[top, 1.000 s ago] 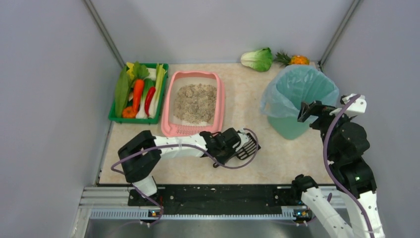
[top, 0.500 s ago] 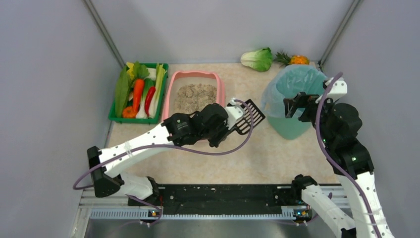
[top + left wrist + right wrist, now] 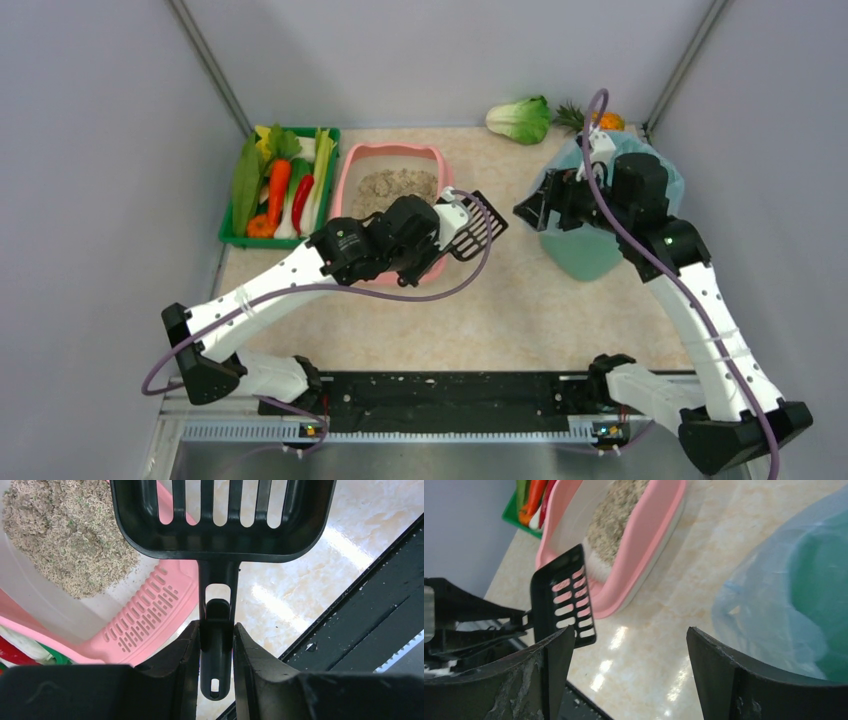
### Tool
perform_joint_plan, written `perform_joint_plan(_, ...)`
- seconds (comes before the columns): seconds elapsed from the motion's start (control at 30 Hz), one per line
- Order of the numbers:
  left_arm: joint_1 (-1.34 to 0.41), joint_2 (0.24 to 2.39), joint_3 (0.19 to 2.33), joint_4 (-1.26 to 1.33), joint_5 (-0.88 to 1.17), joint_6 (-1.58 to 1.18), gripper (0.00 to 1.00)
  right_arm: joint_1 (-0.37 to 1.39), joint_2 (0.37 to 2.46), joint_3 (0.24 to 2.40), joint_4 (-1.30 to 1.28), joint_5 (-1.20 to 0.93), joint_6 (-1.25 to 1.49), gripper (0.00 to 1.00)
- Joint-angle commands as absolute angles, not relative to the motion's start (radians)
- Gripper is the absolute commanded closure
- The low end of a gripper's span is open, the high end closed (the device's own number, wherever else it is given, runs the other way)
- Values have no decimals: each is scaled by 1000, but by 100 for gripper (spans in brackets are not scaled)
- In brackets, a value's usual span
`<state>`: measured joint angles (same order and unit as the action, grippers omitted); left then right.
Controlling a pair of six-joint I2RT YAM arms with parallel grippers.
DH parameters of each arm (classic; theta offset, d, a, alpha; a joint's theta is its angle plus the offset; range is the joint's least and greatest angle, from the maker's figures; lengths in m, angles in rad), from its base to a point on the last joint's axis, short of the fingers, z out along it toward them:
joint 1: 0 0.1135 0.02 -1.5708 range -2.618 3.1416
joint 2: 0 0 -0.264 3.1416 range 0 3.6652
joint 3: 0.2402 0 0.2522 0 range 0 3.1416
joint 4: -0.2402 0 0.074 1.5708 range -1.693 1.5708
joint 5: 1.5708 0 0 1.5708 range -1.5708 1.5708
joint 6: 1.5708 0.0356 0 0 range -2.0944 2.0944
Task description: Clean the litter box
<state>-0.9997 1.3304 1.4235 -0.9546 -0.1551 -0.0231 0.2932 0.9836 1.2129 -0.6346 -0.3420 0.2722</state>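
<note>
The scoop's head [image 3: 220, 542] is tipping back toward my left gripper, so my right gripper should hold the scoop's front edge [image 3: 493, 212] while my left gripper takes a deeper hold of the scoop's handle.
The pink litter box [image 3: 343, 195] holds grey-beige litter [image 3: 392, 185] and stands left of centre. My left gripper [image 3: 447, 232] is shut on the handle of a black slotted scoop [image 3: 476, 226]. It holds the scoop in the air over the box's near right corner. In the left wrist view the handle [image 3: 216, 645] is pinched between the fingers, the scoop head [image 3: 222, 525] shows no litter, and the box's grille [image 3: 145, 625] lies below. My right gripper [image 3: 530, 210] is open and empty between the scoop and the teal bin [image 3: 590, 255]. It also shows in the right wrist view [image 3: 629, 632].
A green crate of vegetables [image 3: 280, 185] stands left of the litter box. A bok choy [image 3: 520, 118] and a pineapple [image 3: 605, 121] lie at the back right. The bin's blue bag [image 3: 784, 595] fills the right of the right wrist view. A black rail [image 3: 440, 395] runs along the near edge.
My left arm lifted the scoop from the table in front of the box and swung it back and a little left to the box's corner. My right arm swung left across the bin.
</note>
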Motion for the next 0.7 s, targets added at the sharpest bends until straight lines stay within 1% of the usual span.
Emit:
perform_joint_plan(0.0,-978,1305,1451,-945,-133,20,100,355,1021,1249,-595,-484,321,19)
perform_joint_plan(0.23,-971,1294,1459,-947,-99,46,100,404,1082,1204,-524,-495,386,28)
perform_joint_plan(0.3,-970,1287,1458,-944,-87,49,100,406,1101,1193,-514,-505,387,29)
perform_joint_plan(0.53,-967,1275,1459,-931,-58,54,100,434,1159,1174,-497,-545,390,39)
perform_joint_plan(0.67,-966,1269,1457,-923,-41,59,100,434,1166,1129,-444,-577,417,48)
